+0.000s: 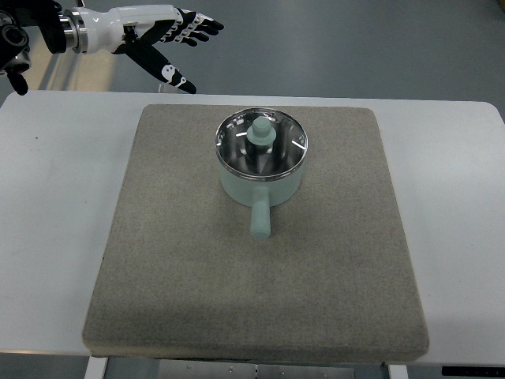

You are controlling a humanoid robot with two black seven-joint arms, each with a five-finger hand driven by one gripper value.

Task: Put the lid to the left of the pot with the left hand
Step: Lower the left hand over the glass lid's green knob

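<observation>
The glass lid lets only shiny steel show through. I should expect an empty pot when I raise the lid by its knob.
A pale green pot stands on the grey mat, its handle pointing toward the near edge. A glass lid with a pale green knob sits on the pot. My left hand is at the upper left, beyond the table's far edge, well away from the pot. Its fingers are spread and hold nothing. The right arm is out of view.
The mat lies on a white table. Bare mat lies to the left of the pot. Grey floor shows beyond the table's far edge.
</observation>
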